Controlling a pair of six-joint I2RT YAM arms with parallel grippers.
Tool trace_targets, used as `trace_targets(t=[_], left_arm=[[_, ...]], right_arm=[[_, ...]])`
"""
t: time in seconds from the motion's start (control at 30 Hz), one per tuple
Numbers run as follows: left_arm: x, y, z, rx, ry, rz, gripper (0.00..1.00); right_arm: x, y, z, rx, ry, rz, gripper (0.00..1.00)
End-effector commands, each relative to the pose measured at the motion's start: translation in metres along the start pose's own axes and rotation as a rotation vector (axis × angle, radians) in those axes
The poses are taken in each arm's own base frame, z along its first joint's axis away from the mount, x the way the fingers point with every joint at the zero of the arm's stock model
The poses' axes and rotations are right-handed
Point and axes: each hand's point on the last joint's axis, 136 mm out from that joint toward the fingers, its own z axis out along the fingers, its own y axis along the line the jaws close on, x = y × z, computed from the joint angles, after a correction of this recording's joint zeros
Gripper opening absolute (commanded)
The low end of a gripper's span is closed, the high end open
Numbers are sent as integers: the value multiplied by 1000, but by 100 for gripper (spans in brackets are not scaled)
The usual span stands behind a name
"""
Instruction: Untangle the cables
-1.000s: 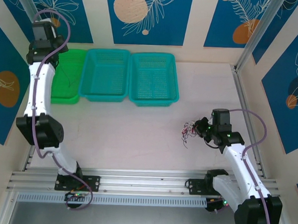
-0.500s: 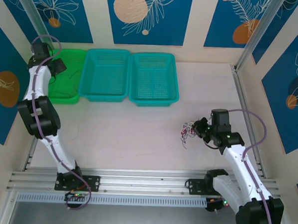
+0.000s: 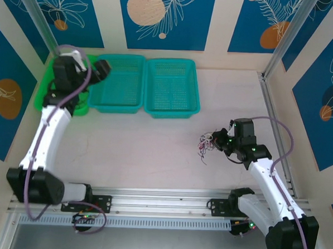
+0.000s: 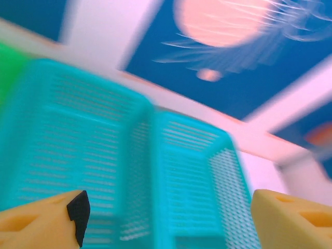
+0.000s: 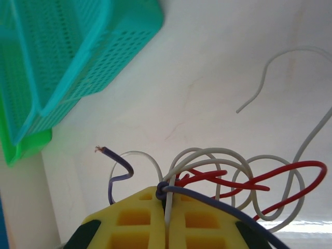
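Observation:
The dark bluish wire's loose end (image 5: 108,152) sticks out of the tangle (image 3: 205,143) in my right gripper. My left gripper should keep moving there until it grips that wire.
The cables (image 3: 204,144) are a small tangle on the table right of centre. My right gripper (image 3: 218,141) holds them from the right. In the right wrist view that gripper (image 5: 167,199) is shut on a white wire (image 5: 218,153). A dark bluish wire (image 5: 116,158) wraps over the fingertips, and a red wire (image 5: 290,168) loops through the white one just beyond. My left gripper (image 3: 99,71) hangs at the back left, over the near-left rim of the middle teal basket (image 3: 119,83). Its yellow fingers (image 4: 31,225) stand wide apart in the blurred left wrist view, so the left gripper (image 4: 166,207) is open and holds nothing.
Three baskets line the back edge: a green basket (image 3: 45,87) at the left, the middle teal one, and a second teal basket (image 3: 172,86) to its right. An aluminium post (image 3: 282,47) and rail bound the right side. Open tabletop lies between the baskets and the arm bases.
My left gripper has opened and swung from over the green basket to the right, toward the middle teal basket. The right gripper has drifted slightly left with the cable tangle.

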Motion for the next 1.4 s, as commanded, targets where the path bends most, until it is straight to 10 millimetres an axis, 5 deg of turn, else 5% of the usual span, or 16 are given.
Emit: trace_targets(t=[0.0,0.2,0.37,0.47,0.53,0.77,1.0,1.1,1.2,1.37], left_arm=[[50,-55,-5,237,38,21,81],[165,-128,-35,508,134,201,80],[282,-173,-53,757,367,369,80],[336,-187,-64,863,471,470,80],[354,-187,-62,889,480,481,80],[376,-189,-37,915,445,452,83],[357,-190,-17,831,326,406,78],[350,-185,-17,805,284,403,59],[353,-182,-16,789,302,407,5],[354,-158,-10,677,303,375,0]], right_arm=[[6,42,-4,-144,59,-105,0],[11,55,8,-126,143,9,0],[13,82,19,-242,217,85,0],[13,91,22,-258,244,78,0],[16,95,22,-251,258,72,0],[24,110,14,-275,267,51,0],[26,107,14,-262,259,52,0],[29,105,16,-261,263,56,0],[29,98,21,-239,258,65,0],[27,75,32,-177,244,94,0]])
